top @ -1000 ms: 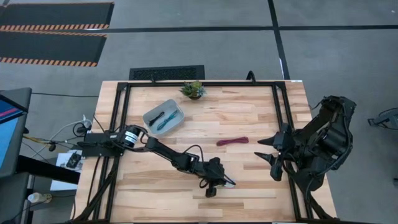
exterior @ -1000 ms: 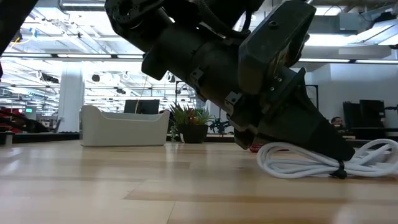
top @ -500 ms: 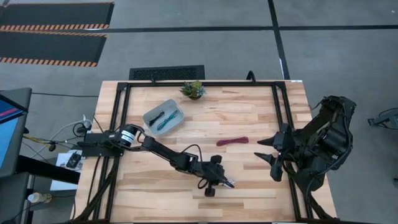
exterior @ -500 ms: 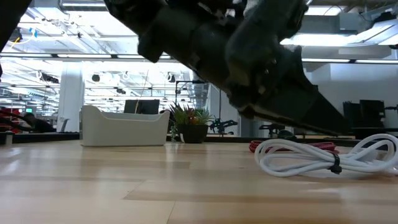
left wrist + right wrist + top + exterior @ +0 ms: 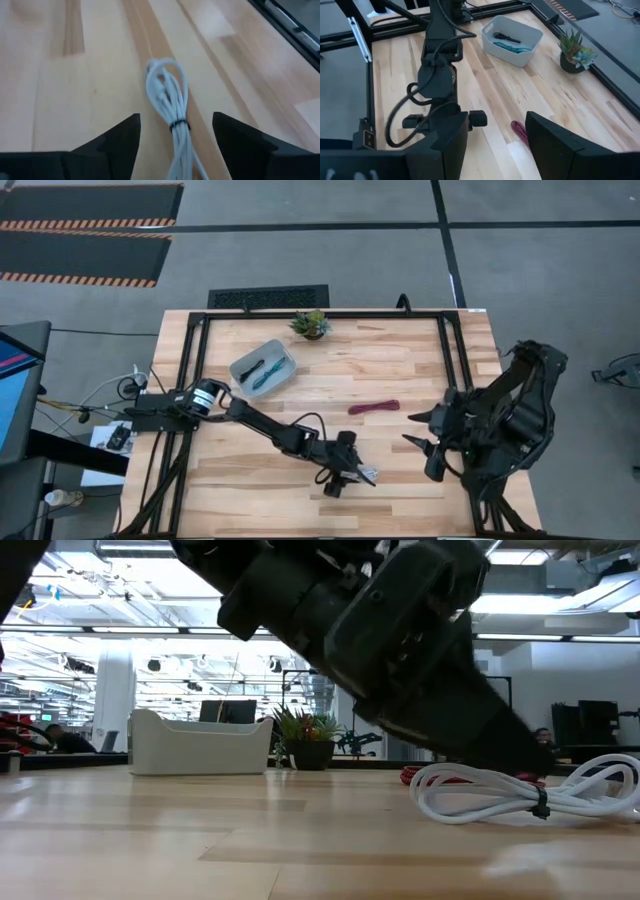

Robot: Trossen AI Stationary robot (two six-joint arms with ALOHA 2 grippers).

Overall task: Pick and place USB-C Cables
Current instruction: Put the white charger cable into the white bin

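Note:
My gripper is about to lift the white USB-C cable [image 5: 173, 102], which will stay together as one stiff bundle because the dark tie [image 5: 180, 124] holds the cable's parts tightly.
A white USB-C cable [image 5: 170, 105], bundled with a dark tie, lies flat on the wood table near its front edge [image 5: 366, 476]. My left gripper [image 5: 175, 145] stands open over it, one finger on either side and neither touching it. A maroon cable [image 5: 374, 407] lies flat mid-table, and shows behind the white one in the low view [image 5: 470, 778]. A teal cable and a black cable lie in the white bin [image 5: 263, 367]. My right gripper [image 5: 495, 140] hangs open at the table's right, holding nothing.
A small potted plant [image 5: 311, 324] stands at the far edge, right of the bin [image 5: 512, 40]. A black frame [image 5: 448, 360] runs along the table's sides. Bare wood lies between the white cable and my right gripper [image 5: 428, 446].
My left gripper has opened and lifted its fingertips off the white cable, which stays lying on the table. My right gripper has drifted a little toward the table's left and near edges.

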